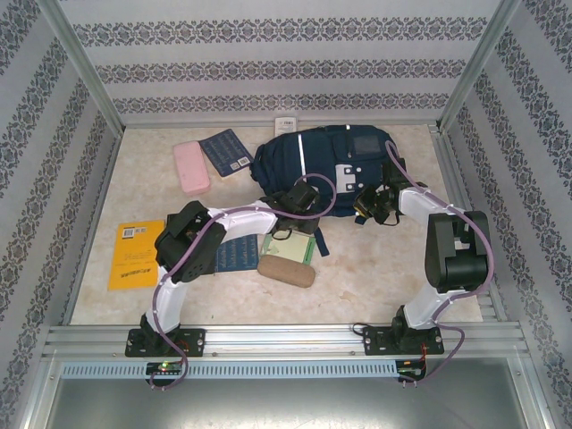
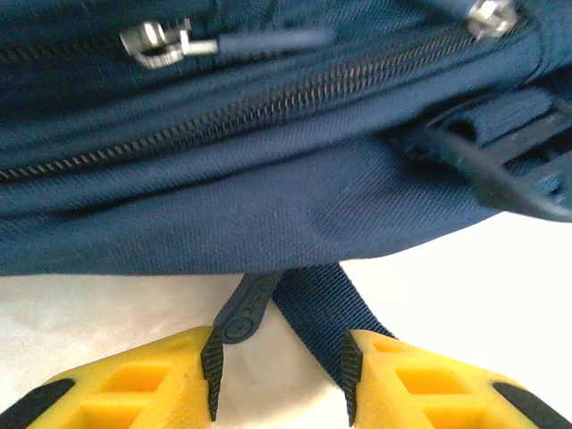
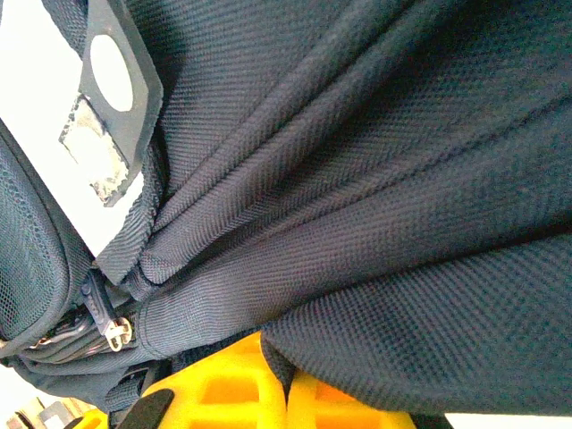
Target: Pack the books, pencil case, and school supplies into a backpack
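Observation:
Next, my left gripper centres on the tab (image 2: 242,315) and pinches it before unzipping, because the webbing strap (image 2: 323,311) runs next to the zipper pull tab in its open fingers.
The navy backpack (image 1: 331,161) lies at the back middle of the table. My left gripper (image 1: 299,201) sits at its near edge, open. In the left wrist view my left gripper (image 2: 281,366) has a dark zipper pull tab (image 2: 239,313) and a webbing strap (image 2: 322,313) between its jaws, below the backpack's (image 2: 268,197) zipped seam. My right gripper (image 1: 371,207) is shut on a fold of backpack fabric (image 3: 295,353). A pink pencil case (image 1: 190,167), a dark blue book (image 1: 225,152) and a white pack (image 1: 285,122) lie at the back left.
A yellow book (image 1: 136,255) lies near the left front. Under my left arm are another dark blue book (image 1: 237,253), a pale green notebook (image 1: 295,246) and a tan pouch (image 1: 286,271). Patterned walls enclose the table on three sides.

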### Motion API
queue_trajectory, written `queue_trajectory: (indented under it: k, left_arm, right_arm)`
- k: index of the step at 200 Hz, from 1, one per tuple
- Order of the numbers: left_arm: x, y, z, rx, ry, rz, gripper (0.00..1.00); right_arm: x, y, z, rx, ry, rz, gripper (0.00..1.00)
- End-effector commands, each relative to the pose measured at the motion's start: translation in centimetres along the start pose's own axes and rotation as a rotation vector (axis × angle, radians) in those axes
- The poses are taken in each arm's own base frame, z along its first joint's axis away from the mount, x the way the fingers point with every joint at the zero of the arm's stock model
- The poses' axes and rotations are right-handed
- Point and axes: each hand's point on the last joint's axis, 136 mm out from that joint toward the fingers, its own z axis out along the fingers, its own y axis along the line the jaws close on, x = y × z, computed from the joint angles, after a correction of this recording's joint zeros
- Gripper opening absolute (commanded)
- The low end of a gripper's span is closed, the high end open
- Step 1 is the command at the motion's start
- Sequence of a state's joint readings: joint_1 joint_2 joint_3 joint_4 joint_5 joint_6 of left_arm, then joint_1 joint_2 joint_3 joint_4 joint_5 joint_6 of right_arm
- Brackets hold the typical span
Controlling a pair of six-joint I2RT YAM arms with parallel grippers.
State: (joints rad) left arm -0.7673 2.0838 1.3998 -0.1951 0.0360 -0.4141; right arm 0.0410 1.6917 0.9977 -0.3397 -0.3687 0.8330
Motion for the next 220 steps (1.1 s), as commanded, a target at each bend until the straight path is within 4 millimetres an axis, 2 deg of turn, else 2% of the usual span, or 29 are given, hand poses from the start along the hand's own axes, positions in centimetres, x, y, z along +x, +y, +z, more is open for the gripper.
queue_trajectory:
  k: [1,45,65,79,86,93,100,117,132,169,220]
  left_arm:
    - [0.2,0.4,0.7,0.004,0.048,0.026,0.42]
    - [0.0,0.3,1.5,0.006,0.067,0.033,0.42]
    - [-0.5,0.2,1.3,0.01,0.059,0.04,0.31]
    - [-0.6,0.0,1.0,0.017,0.063,0.048,0.13]
    - [-0.7,-0.1,0.7,0.021,0.064,0.05,0.11]
    - [-0.9,-0.2,0.3,0.026,0.061,0.051,0.15]
    - [-1.1,-0.3,-0.2,0.029,0.053,0.052,0.24]
    - [-1.5,-0.2,-1.2,0.03,0.041,0.05,0.3]
    - [-2.0,0.2,-2.0,0.04,0.029,0.035,0.42]
    - [-2.8,0.9,-2.3,0.057,0.026,0.011,0.43]
    - [-1.8,0.1,-1.3,0.109,0.067,-0.012,0.4]
  right_arm:
    - [-0.8,1.1,-0.2,-0.039,-0.007,-0.022,0.0]
    - [-0.6,1.1,-0.2,-0.04,-0.002,-0.024,0.0]
    - [-0.4,1.0,-0.2,-0.039,0.002,-0.025,0.0]
    - [-0.4,0.9,-0.1,-0.038,0.003,-0.024,0.0]
    - [-0.4,0.9,-0.1,-0.038,0.003,-0.024,0.0]
    - [-0.4,0.9,-0.1,-0.038,0.004,-0.024,0.0]
    - [-0.4,0.9,-0.1,-0.037,0.003,-0.023,0.0]
    - [-0.3,0.9,-0.2,-0.037,0.004,-0.027,0.0]
    - [-0.3,0.8,-0.1,-0.037,0.003,-0.025,0.0]
    - [-0.3,0.9,-0.1,-0.041,0.005,-0.021,0.0]
    - [-0.2,0.7,0.0,-0.036,0.008,-0.02,0.0]
